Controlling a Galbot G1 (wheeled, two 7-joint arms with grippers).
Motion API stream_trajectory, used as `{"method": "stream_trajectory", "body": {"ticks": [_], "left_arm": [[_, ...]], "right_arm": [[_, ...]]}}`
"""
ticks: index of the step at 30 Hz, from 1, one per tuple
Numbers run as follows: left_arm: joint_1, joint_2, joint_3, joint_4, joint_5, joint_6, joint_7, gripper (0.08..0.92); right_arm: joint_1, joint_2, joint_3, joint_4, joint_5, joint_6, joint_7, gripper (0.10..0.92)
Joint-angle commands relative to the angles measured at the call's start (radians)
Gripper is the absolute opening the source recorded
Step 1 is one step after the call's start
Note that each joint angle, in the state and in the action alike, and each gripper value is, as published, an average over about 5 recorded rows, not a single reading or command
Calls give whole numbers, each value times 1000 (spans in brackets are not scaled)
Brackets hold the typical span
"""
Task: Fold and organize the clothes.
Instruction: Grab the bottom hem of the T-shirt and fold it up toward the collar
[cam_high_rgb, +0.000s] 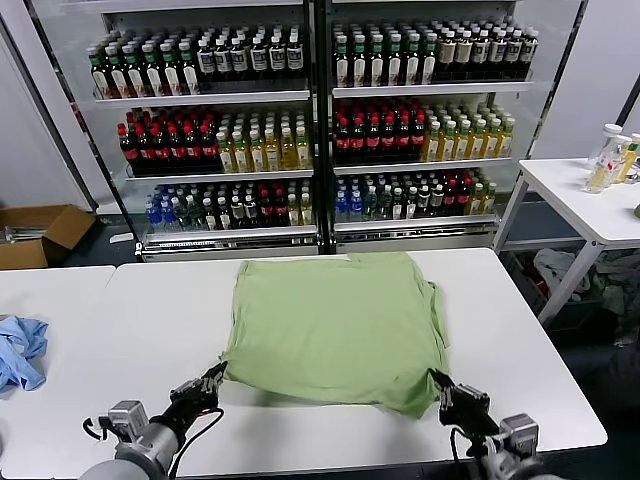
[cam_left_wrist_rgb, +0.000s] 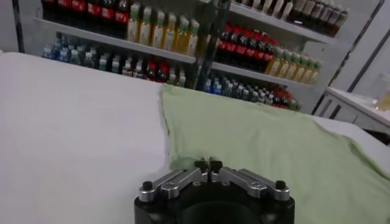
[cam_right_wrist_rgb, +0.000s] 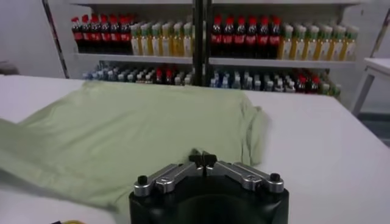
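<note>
Next, I fold the near hem over with my grippers and then pull the new fold (cam_high_rgb: 240, 355) closer, because the light green shirt's far edge (cam_high_rgb: 380, 256) is by the table's far edge.
The light green shirt (cam_high_rgb: 335, 320) lies on the white table (cam_high_rgb: 150, 320) with its near edge held up, its sides folded in and no print showing. My left gripper (cam_high_rgb: 218, 374) is at its near left corner with the jaws closed on the puckered hem; it also shows in the left wrist view (cam_left_wrist_rgb: 208, 163), with the shirt (cam_left_wrist_rgb: 262, 140) spreading beyond it. My right gripper (cam_high_rgb: 438, 380) is at the near right edge, jaws closed on the cloth; it shows in the right wrist view (cam_right_wrist_rgb: 202, 158) over the shirt (cam_right_wrist_rgb: 134, 128).
A light blue garment (cam_high_rgb: 20, 350) lies at the table's far left. Glass-door coolers full of bottles (cam_high_rgb: 320, 130) stand behind the table. A cardboard box (cam_high_rgb: 35, 235) sits on the floor at the left. A second white table (cam_high_rgb: 590, 200) stands at the right.
</note>
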Motion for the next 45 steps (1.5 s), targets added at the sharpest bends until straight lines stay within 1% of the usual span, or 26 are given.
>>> {"method": "stream_trajectory", "body": {"ticks": [1,7,14,23,28,30,32,39,45], "left_arm": [[-177,14,32,145,-46,-9,0,86],[-266,16,79,238,-27,-13,-1,86],[-314,0,117,292,-1,-11,-4,86],[-358,-19,171,352,45,-9,-3,86],[-361,-22,174,361,52,-5,0,92],[-354,-23,170,350,54,-7,0,112],[-344,-26,161,333,60,-11,0,149],[-268,-30,129,263,100,-30,-5,348],[-239,-46,130,282,118,-34,-10,521]], "right_arm": [[224,-35,-76,-129,14,10,0,106],[350,-39,-155,-247,12,26,-6,106],[467,-14,-214,-329,-4,31,-14,106],[571,35,-297,-417,-143,70,-45,106],[582,49,-326,-428,-243,63,-73,112],[566,52,-325,-416,-256,57,-83,142],[542,54,-316,-403,-258,64,-88,198],[392,60,-230,-349,-256,81,-60,397],[280,70,-134,-334,-237,5,-12,570]]}}
